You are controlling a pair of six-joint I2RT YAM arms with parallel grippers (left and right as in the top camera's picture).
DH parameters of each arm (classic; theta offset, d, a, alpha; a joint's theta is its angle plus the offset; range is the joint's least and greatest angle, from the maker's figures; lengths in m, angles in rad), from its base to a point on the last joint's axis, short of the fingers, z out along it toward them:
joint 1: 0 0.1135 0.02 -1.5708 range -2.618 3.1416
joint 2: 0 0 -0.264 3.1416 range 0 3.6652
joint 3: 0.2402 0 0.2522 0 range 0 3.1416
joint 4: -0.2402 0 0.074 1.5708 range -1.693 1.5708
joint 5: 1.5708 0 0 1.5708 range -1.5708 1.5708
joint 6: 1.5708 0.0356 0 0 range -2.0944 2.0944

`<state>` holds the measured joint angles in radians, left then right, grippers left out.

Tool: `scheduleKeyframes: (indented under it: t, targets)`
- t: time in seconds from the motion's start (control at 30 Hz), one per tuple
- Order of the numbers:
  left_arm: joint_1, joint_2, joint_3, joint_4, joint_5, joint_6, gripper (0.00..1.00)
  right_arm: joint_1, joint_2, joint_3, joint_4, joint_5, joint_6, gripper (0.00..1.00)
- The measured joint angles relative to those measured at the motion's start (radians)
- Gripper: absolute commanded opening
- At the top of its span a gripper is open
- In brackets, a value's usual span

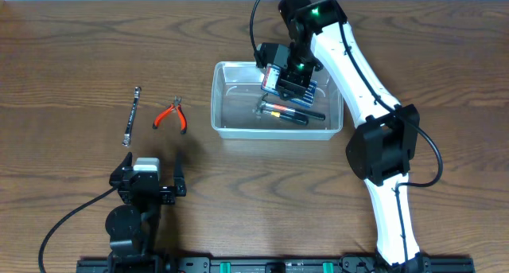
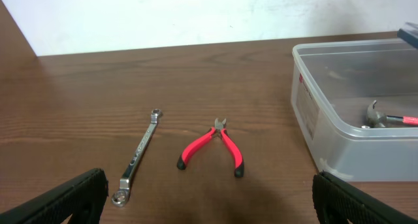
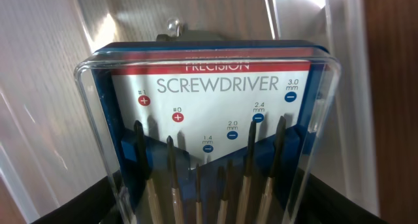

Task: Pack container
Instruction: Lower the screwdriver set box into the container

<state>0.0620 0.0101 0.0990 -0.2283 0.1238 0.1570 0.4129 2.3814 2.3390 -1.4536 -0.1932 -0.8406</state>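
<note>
I should keep my right gripper lowering the screwdriver set case (image 1: 272, 77), which hangs over the container's opening, until it rests on the hammer's handle (image 1: 280, 108), then let go.
The clear plastic container (image 1: 232, 130) stands at the table's middle right, with a hammer (image 1: 262, 107) and a yellow-and-black handled tool (image 1: 291, 114) lying in it. My right gripper (image 1: 291, 79) is shut on a blue-and-red screwdriver set case (image 1: 273, 79), holding it just above the container's far side. In the right wrist view the case (image 3: 215, 113) fills the frame between my dark fingers (image 3: 85, 201), with the container's clear wall (image 3: 52, 87) behind it. My left gripper (image 1: 151, 182) stands open and empty near the front left.
Red-handled pliers (image 1: 171, 116) and a steel wrench (image 1: 132, 115) lie on the wood left of the container. In the left wrist view the wrench (image 2: 138, 155) and pliers (image 2: 212, 145) lie ahead of the jaws, with the container (image 2: 326, 119) to the right.
</note>
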Motion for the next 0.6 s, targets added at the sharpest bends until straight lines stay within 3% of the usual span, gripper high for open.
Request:
scheduleKeyframes:
  t: [0.6]
  targets:
    - [0.000,0.000,0.000,0.000,0.000,0.000,0.98,0.000,0.000,-0.201,0.111,-0.001,0.000,0.01]
